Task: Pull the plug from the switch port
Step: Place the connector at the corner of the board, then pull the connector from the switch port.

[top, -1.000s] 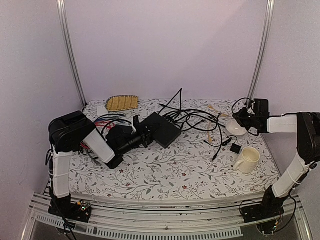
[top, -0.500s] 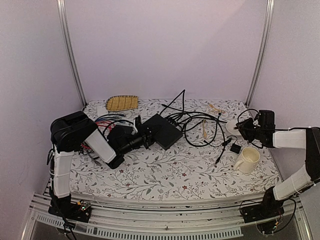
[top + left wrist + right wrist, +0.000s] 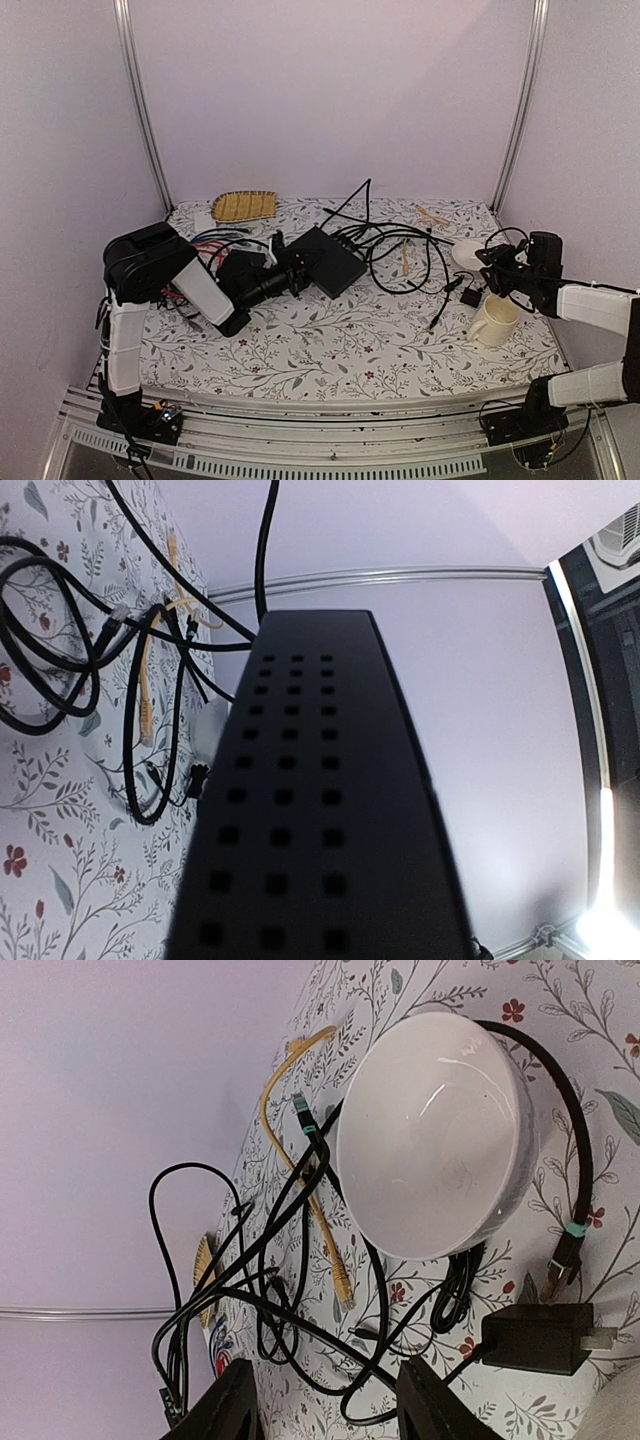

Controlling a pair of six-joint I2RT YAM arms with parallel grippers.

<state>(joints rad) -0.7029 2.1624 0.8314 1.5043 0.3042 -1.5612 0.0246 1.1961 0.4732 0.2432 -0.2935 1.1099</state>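
Observation:
My right gripper goes on toward the plugs [image 3: 349,238] until its fingers are on both sides of one, because my left gripper is holding the switch with the cabled edge [image 3: 347,247] facing my right gripper.
The switch [image 3: 328,262] is a flat black box left of the table's middle. It fills the left wrist view [image 3: 320,810], showing rows of small vent holes. My left gripper [image 3: 290,272] is shut on its near-left end; its fingers are hidden in the wrist view. A tangle of black cables [image 3: 390,245] runs from the switch's far edge to the right, and I cannot tell whether a plug sits in a port. A loose black cable end with a teal clip [image 3: 300,1105] lies on the cloth. My right gripper [image 3: 487,265] is open and empty [image 3: 325,1390], beside the white bowl [image 3: 435,1130].
A cream mug [image 3: 495,318] stands at the right front. A black power adapter [image 3: 540,1338] and a yellow cable [image 3: 300,1160] lie near the bowl. A yellow woven tray [image 3: 245,205] sits at the back left. Red and blue cables [image 3: 210,240] lie behind the left arm.
My right arm has drawn back to the right and toward the near side. The black cable tangle has shifted a little to the right. The left arm and switch have stayed put.

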